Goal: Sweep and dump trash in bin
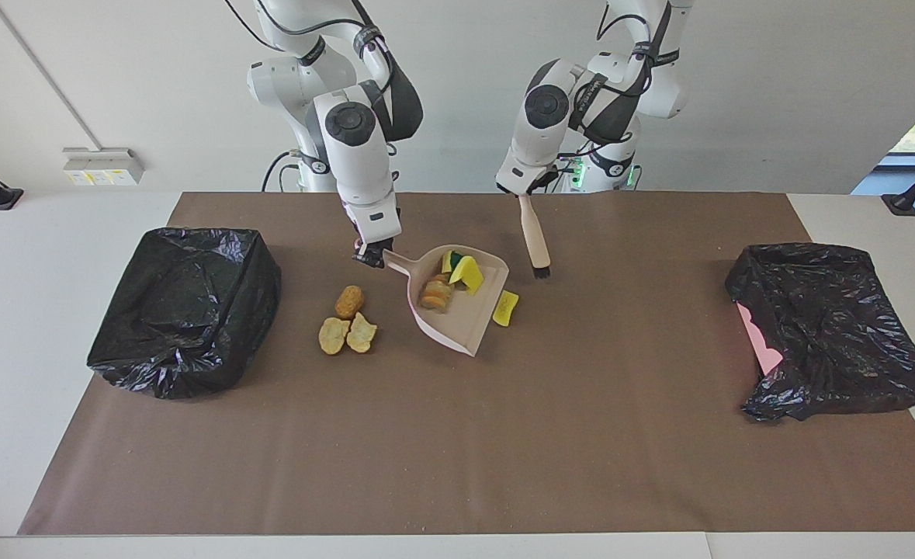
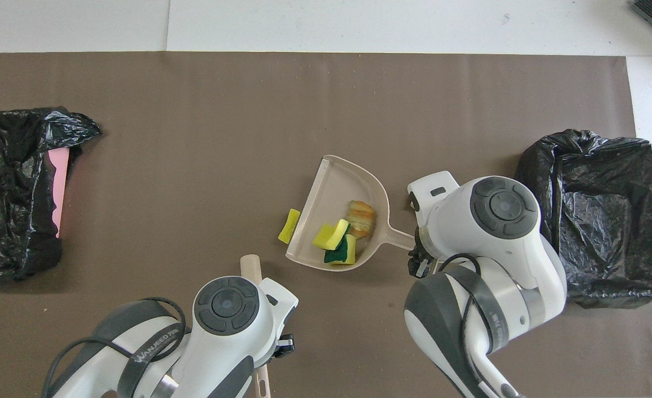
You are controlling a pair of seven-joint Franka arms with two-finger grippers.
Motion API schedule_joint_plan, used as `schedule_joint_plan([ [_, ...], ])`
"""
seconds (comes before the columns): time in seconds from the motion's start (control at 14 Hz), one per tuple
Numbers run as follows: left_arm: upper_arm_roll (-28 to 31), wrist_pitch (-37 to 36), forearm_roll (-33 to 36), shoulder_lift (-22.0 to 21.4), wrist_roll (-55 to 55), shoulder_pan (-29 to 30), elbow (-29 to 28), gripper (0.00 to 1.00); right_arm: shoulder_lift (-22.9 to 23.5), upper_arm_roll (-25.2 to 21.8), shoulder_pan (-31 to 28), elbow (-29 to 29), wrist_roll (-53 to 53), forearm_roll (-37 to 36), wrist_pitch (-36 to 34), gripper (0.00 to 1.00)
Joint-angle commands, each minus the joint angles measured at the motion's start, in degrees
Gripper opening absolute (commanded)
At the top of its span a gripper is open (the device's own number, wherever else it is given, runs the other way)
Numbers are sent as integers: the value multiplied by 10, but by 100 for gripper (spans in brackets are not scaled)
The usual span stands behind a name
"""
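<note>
A yellow scrap (image 2: 288, 226) is outside the dustpan's edge. My right gripper should hold the dustpan down (image 2: 330, 202) so that my left gripper can sweep the scrap in before dumping.
My right gripper (image 1: 369, 256) is shut on the handle of the pink dustpan (image 1: 461, 322) (image 2: 334, 185), which sits tilted near the mat's middle. In the pan lie yellow, green-faced sponge scraps (image 1: 465, 269) (image 2: 334, 243) and a bread lump (image 1: 434, 293) (image 2: 361, 214). One yellow scrap (image 1: 505, 308) (image 2: 289, 225) lies on the mat just beside the pan's lip. Three bread lumps (image 1: 348, 322) lie on the mat between the pan and the bin (image 1: 185, 310) (image 2: 596, 215); my right arm hides them from overhead. My left gripper (image 1: 521, 192) is shut on the brush (image 1: 535, 237) (image 2: 251, 268), bristles down beside the pan.
A second black bag (image 1: 826, 330) (image 2: 16, 188) with a pink panel showing lies at the left arm's end of the table. The brown mat (image 1: 457, 450) covers most of the table.
</note>
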Motion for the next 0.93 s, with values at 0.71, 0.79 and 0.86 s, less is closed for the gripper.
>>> schedule_joint_plan([
  [0.71,-4,133,-25,44,213,65,-47,0,24,2,-5,-8,-118,-78,-16,0],
  [0.79,-3,133,-33,45,237,66,-45,0,33,2,9,-8,-103,-80,-12,0],
  [0.86,-4,133,-34,49,262,67,-42,0,37,3,12,-8,-96,-80,-7,0],
])
